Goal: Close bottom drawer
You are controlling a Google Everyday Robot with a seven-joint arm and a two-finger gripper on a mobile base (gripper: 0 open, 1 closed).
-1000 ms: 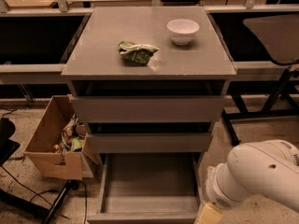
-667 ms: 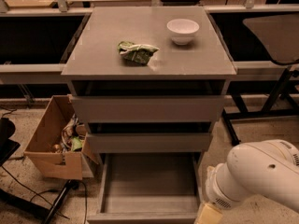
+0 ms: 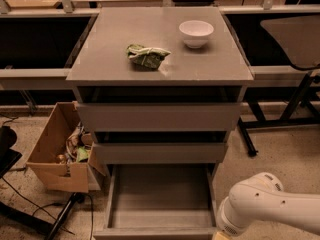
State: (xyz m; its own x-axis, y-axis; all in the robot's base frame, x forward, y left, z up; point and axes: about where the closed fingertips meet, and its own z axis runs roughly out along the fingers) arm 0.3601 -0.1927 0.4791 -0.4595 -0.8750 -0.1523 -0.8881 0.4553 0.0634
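Observation:
The straight sides run back under the middle drawer. When I push the front corner of the bottom drawer, it will slide in squarely.
The bottom drawer of the grey cabinet is pulled far out, showing a shallow, bare grey box; its front panel lies at the lower edge of the view. My white arm reaches in from the lower right, beside the drawer's front right corner. Of my gripper only a tan sliver shows at the bottom edge, next to that corner; the rest is below the view.
The middle drawer and the top drawer are shut. On the cabinet top sit a white bowl and a crumpled green bag. A cardboard box with clutter stands left of the cabinet. Table legs stand to the right.
My arm has sunk a little lower in the view. The bottom drawer has not visibly moved.

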